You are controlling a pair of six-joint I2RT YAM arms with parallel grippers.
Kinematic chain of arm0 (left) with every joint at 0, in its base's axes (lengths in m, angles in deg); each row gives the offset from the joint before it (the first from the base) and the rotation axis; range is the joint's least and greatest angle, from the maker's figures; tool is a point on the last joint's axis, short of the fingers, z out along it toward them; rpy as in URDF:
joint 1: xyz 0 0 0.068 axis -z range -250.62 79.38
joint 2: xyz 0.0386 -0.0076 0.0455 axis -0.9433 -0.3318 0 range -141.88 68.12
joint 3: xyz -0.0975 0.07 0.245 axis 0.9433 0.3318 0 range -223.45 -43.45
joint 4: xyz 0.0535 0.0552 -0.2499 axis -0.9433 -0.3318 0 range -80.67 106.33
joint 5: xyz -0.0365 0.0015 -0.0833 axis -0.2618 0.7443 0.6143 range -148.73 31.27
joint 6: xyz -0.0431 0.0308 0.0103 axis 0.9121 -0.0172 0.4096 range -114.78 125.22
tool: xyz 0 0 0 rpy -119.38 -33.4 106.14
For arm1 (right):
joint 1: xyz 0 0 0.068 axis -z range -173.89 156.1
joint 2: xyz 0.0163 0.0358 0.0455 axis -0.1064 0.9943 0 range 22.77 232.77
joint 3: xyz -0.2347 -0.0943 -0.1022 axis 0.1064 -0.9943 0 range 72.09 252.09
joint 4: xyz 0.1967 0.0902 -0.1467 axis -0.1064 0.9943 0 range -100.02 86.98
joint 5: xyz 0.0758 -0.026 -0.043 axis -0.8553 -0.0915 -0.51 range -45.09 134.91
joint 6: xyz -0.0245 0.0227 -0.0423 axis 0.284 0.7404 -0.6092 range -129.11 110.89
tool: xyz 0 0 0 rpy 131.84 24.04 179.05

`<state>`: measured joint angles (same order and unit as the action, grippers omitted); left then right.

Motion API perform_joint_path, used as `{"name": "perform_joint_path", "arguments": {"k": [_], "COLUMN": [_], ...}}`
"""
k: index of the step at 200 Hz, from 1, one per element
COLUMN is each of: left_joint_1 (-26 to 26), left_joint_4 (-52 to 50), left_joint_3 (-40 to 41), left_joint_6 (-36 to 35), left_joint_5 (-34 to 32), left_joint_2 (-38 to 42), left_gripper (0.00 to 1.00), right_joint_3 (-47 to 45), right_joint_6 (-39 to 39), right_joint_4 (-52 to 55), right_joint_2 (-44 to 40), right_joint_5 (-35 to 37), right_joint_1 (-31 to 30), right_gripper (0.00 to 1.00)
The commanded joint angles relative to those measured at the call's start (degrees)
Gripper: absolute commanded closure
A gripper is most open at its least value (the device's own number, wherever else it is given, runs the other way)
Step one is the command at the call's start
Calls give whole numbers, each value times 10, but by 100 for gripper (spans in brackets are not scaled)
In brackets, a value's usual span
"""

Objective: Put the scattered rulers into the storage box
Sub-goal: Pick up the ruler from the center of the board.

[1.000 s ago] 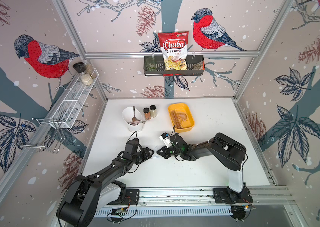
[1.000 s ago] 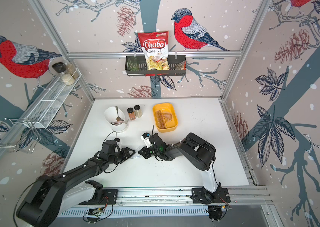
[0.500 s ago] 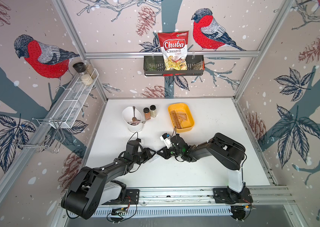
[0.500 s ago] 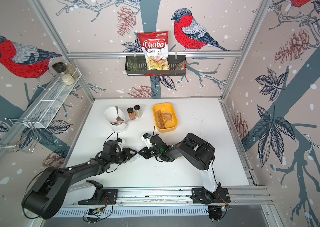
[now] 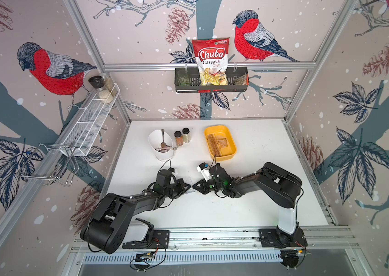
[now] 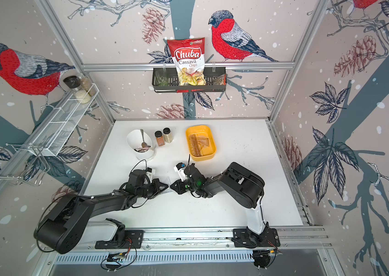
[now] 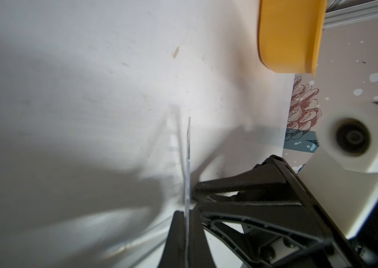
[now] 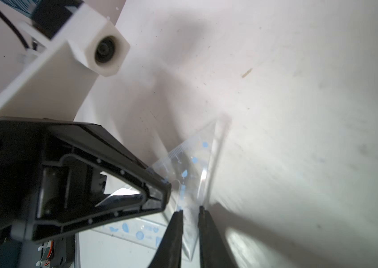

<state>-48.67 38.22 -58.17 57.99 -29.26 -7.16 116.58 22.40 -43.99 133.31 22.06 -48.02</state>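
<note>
The set square is in my left gripper but the storage box (image 5: 221, 142) is closer to my right gripper, so my right gripper should take hold of the set square's free edge (image 8: 191, 223).
A clear triangular set square (image 8: 197, 162), one of the scattered rulers, stands tilted up off the white table between my two grippers. It shows edge-on (image 7: 188, 150) in the left wrist view. My left gripper (image 7: 186, 212) is shut on its edge, and appears in both top views (image 5: 188, 188) (image 6: 167, 187). My right gripper (image 8: 189, 208) faces it (image 5: 195, 186), jaws a narrow gap apart, fingertips (image 7: 197, 186) resting against the set square's face. The set square has blue prints on it. The yellow storage box (image 5: 222, 157) at the back holds several rulers (image 5: 217, 143).
A white bowl with a spoon (image 5: 162, 145) and two spice jars (image 5: 181, 138) stand left of the box. A dark wire basket (image 5: 236, 83) with a chips bag hangs on the back wall. A white wire shelf (image 5: 88, 121) runs along the left wall.
My left gripper has slid right toward the right gripper and closed on the set square. The right arm has barely moved.
</note>
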Motion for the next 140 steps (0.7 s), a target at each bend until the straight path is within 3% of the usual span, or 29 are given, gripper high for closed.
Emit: {"name": "perform_joint_path", "arguments": {"k": [1, 25, 61, 97, 140], "left_joint_1": [1, 1, 1, 1, 1], "left_joint_4": [-80, -101, -57, 6, 81], "left_joint_3": [-13, -46, -90, -117, -113], "left_joint_6": [-16, -34, -12, 36, 86], "left_joint_5": [-10, 32, 124, 172, 189], "left_joint_2": [25, 70, 106, 110, 104], "left_gripper": [100, 100, 100, 100, 100], "right_joint_3": [-11, -27, -63, -88, -67], "right_joint_6": [-14, -20, 14, 55, 82], "right_joint_4": [78, 72, 16, -40, -76], "right_joint_2": [-45, -115, -181, -234, -235], "right_joint_5": [-10, -80, -226, -263, -277], "right_joint_1": [19, 45, 86, 121, 123], "right_gripper": [78, 73, 60, 46, 48]}}
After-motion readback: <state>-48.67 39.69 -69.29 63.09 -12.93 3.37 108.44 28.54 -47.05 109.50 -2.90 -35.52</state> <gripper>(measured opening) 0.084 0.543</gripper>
